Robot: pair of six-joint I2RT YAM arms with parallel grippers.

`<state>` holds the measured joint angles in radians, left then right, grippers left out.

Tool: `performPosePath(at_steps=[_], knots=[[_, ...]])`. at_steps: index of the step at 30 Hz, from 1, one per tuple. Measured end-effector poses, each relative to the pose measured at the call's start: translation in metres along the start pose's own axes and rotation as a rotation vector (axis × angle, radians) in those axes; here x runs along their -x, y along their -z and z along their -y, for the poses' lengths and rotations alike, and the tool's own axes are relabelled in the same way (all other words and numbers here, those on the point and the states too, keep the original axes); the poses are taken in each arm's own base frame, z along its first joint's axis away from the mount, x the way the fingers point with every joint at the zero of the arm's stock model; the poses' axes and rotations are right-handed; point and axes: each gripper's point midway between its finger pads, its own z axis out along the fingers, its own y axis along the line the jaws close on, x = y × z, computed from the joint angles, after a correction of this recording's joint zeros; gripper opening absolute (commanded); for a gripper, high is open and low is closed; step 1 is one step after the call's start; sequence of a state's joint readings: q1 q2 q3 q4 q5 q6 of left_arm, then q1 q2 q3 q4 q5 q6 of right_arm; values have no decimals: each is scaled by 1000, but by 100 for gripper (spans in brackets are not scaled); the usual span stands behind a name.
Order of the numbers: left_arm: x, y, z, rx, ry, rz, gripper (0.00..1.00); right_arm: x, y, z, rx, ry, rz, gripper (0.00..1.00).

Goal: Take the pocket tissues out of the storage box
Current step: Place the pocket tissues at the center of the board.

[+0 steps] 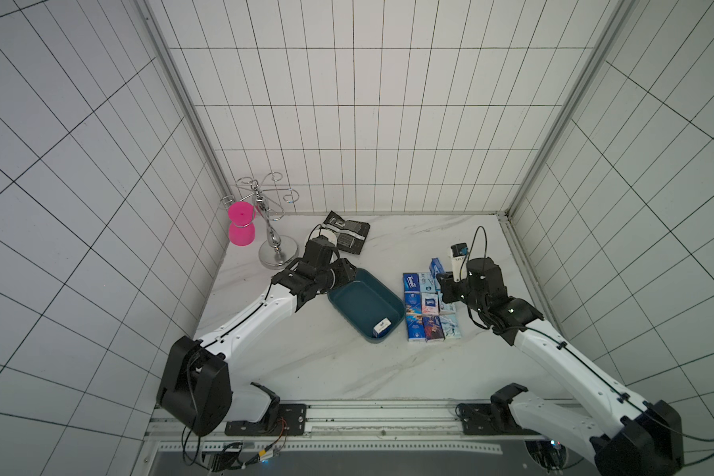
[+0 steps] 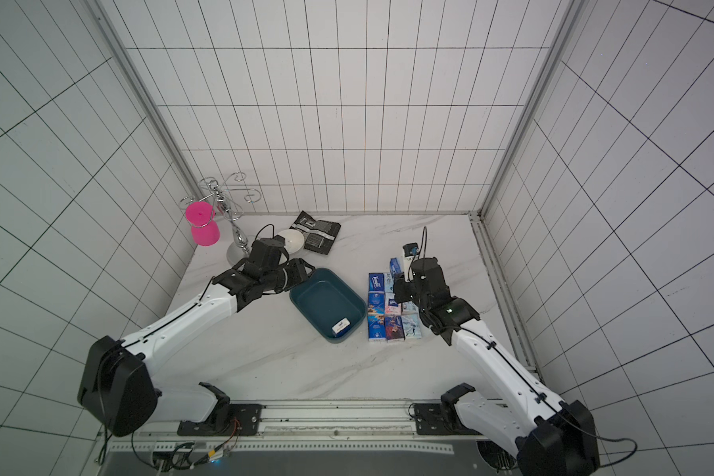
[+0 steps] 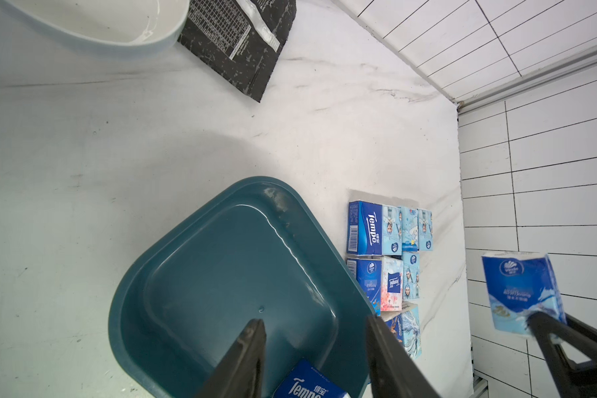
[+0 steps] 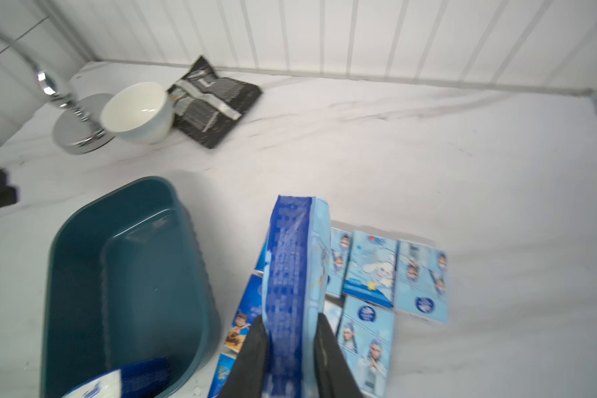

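My right gripper is holding the packet (image 1: pixel 436 266) upright above the rows. Next, I put it down flat next to them, then slide it to the middle row's end (image 4: pixel 426 361).
The dark teal storage box (image 1: pixel 357 298) (image 2: pixel 320 298) lies mid-table with one dark blue pocket tissue packet (image 1: pixel 382 327) (image 3: pixel 307 382) in its near corner. Several other pocket tissues (image 1: pixel 429 311) (image 4: pixel 376 275) lie in rows on the table just right of the box. My left gripper (image 1: pixel 345 270) (image 3: pixel 316 332) hangs open over the box's far left corner with nothing between its fingers. My right gripper (image 1: pixel 456 270) (image 4: pixel 292 327) is shut on a blue-and-white packet (image 1: pixel 458 253) (image 3: pixel 521 293), held upright in the air over the far end of the rows.
A white bowl (image 2: pixel 291 241) (image 4: pixel 135 110) and a black-and-silver pouch (image 1: pixel 345 233) lie behind the box. A chrome hook stand (image 1: pixel 275 247) and stacked pink cups (image 1: pixel 240 226) fill the back left corner. Tiled walls close in on three sides.
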<state>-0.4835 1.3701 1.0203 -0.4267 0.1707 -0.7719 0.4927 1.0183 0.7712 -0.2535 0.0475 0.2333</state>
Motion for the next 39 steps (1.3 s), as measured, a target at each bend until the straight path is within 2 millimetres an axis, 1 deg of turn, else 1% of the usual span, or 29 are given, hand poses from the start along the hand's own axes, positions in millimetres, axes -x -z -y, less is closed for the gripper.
performPosePath(at_steps=[2,5,8,10,14,17,22,27,29,31,39], knots=[[-3,-1,-4,8,4,-4,50,-10,-1,30,-79,-99,-24,16],[-5,-1,-6,14,5,-7,50,-30,-1,67,-171,-225,-68,16],[-5,0,-6,12,7,-4,50,-48,0,86,-207,-312,-109,16],[-5,0,-5,7,10,-4,50,-58,-2,90,-206,-352,-131,16],[-6,0,-1,-13,21,-12,50,-79,-6,87,-180,-398,-184,17],[-6,0,2,-27,24,-15,50,-89,-9,88,-169,-430,-211,17],[-6,0,3,-33,27,-14,50,-105,-15,99,-175,-493,-242,18],[-7,0,2,-30,28,-17,50,-121,-22,101,-159,-527,-290,20],[-7,0,1,-31,30,-17,50,-121,-24,102,-157,-533,-286,24],[-7,-1,1,-35,31,-14,50,-121,-24,104,-160,-540,-281,31],[-9,-3,2,-48,38,-18,50,-131,-22,111,-210,-552,-294,43]])
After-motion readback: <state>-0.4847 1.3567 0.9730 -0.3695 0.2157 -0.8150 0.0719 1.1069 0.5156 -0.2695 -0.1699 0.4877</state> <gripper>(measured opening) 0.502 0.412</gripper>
